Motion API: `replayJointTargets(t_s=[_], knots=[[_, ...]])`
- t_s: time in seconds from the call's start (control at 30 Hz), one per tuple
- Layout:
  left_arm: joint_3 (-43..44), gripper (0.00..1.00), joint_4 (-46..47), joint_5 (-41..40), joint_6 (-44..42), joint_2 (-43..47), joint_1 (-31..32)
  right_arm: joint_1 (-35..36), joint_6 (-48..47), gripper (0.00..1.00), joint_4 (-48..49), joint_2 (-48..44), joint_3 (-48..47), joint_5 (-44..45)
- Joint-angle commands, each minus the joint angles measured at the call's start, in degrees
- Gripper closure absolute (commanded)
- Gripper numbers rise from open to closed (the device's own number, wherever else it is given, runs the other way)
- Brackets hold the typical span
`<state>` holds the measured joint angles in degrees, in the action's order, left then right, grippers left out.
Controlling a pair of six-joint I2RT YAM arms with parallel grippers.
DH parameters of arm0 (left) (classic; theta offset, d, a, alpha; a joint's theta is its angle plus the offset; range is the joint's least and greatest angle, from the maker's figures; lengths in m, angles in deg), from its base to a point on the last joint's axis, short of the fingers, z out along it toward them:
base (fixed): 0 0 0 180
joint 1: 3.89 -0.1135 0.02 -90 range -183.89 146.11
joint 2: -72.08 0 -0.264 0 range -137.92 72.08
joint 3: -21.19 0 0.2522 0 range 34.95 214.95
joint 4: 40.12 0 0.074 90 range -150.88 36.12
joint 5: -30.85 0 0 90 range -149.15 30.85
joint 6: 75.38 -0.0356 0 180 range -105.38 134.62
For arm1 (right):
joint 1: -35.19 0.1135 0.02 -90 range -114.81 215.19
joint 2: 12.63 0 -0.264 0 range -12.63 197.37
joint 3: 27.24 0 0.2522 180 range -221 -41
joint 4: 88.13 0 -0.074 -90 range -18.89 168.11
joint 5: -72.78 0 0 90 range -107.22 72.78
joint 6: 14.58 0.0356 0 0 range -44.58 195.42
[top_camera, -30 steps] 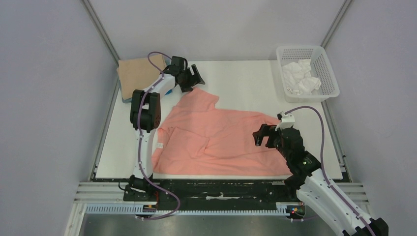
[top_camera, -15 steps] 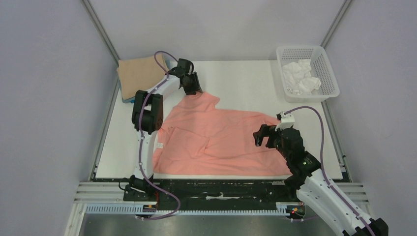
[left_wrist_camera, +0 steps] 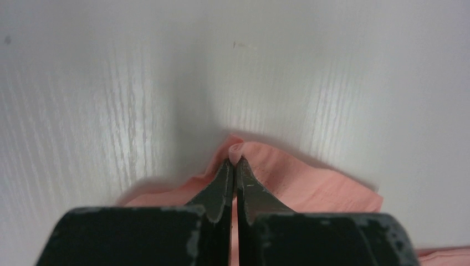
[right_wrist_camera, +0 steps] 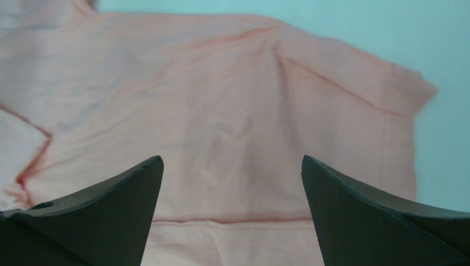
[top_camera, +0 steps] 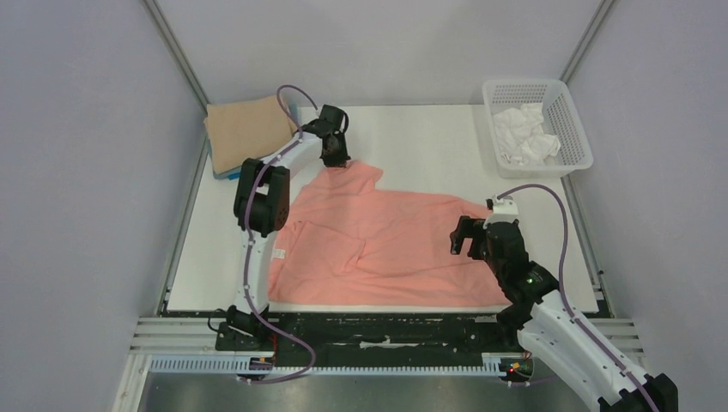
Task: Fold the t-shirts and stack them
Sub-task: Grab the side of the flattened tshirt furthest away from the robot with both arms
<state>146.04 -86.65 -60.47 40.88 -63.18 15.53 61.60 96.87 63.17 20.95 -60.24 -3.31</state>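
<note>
The t-shirt's basket-side corner lies loose while my left gripper holds one far corner of the salmon-pink t-shirt. My right gripper should take hold of that loose corner before both grippers fold.
A salmon-pink t-shirt lies spread and rumpled across the middle of the white table. My left gripper is shut on its far left corner; in the left wrist view a small roll of pink cloth sticks out just past the closed fingertips of that gripper. My right gripper hangs open over the shirt's right side, its fingers wide apart above the hem seam of the pink shirt, touching nothing. A folded tan t-shirt tops a stack at the far left corner, a blue edge showing beneath.
A white mesh basket with crumpled white cloth stands at the far right corner. Grey walls close in on both sides. Bare white tabletop shows between the left gripper and the basket.
My left gripper has moved right and down from beside the tan stack onto the pink shirt's far corner and closed on it. The right arm shifted slightly.
</note>
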Motion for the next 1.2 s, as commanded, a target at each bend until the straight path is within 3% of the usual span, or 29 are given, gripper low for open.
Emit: replayJointTargets(t_s=[0.0, 0.17, 0.37, 0.63, 0.83, 1.07, 1.17], knots=[[-15.96, 0.98, 8.25, -5.89, -2.98, 11.86, 0.07, 0.12, 3.38, 0.02, -9.24, 5.98, -6.28, 11.96], [-25.99, 0.98, 15.11, -11.56, -3.28, 21.38, -0.25, 0.04, 6.66, 0.02, -13.62, 13.44, -13.10, 20.29], [-29.53, 0.98, 17.35, -10.39, -2.18, 22.40, -2.41, -3.36, 7.94, 0.02, -12.39, 20.11, -17.56, 24.25], [-33.55, 0.98, 22.05, -5.36, -2.34, 24.06, -4.00, -17.99, 2.66, 0.03, -2.62, 28.67, -16.18, 12.36], [-34.02, 0.98, 24.30, -3.08, -2.27, 23.44, -4.04, -22.28, -2.60, 0.16, 9.34, 35.87, -14.91, 11.04], [-32.95, 0.98, 24.03, -2.56, -2.36, 21.98, -4.04, -24.54, -2.31, 0.31, 10.56, 43.26, -15.02, 11.48], [-33.04, 0.98, 24.66, -1.42, -2.36, 22.06, -4.04, -24.52, -2.98, 0.43, 12.70, 43.42, -13.29, 9.63]])
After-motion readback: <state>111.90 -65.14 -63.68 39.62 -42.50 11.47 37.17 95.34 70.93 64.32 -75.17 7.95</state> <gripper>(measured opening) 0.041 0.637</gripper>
